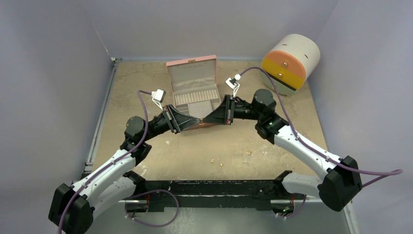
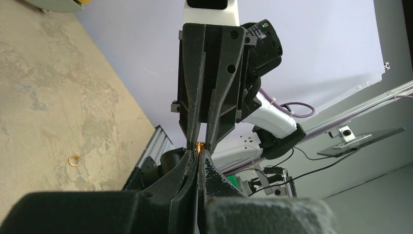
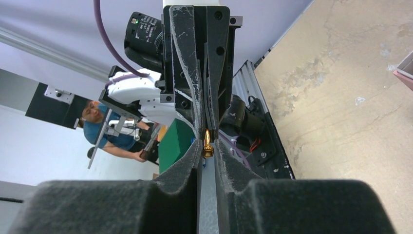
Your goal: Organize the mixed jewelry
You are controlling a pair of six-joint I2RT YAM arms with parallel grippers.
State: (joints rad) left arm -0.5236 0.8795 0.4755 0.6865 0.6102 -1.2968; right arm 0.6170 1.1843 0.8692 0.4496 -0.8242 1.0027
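Both my grippers are pinching the gold ring [image 1: 201,121]. Next, my left gripper opens and moves away before my right gripper seats the ring in the ring rolls [image 1: 204,95].
My left gripper [image 1: 198,121] and right gripper [image 1: 207,120] meet tip to tip high above the table, in front of the open smooth pink box [image 1: 181,71]. A tiny gold piece [image 2: 199,146] sits where the tips meet. In the left wrist view my left gripper [image 2: 199,152] is closed to a hairline slit with the piece at its tips. In the right wrist view the gold piece [image 3: 207,145] fills the narrow slit of my right gripper [image 3: 208,152]. Loose gold pieces lie on the table: a ring [image 1: 249,152] and two studs [image 1: 213,160] [image 1: 220,165]. A gold ring [image 2: 74,160] shows in the left wrist view.
The pink box stands open at the back centre, with ring rolls inside and its lid upright. A white cylinder [image 1: 303,50] with orange and yellow drawer fronts stands at the back right. Grey walls enclose the table; a black rail [image 1: 209,187] runs along its near edge.
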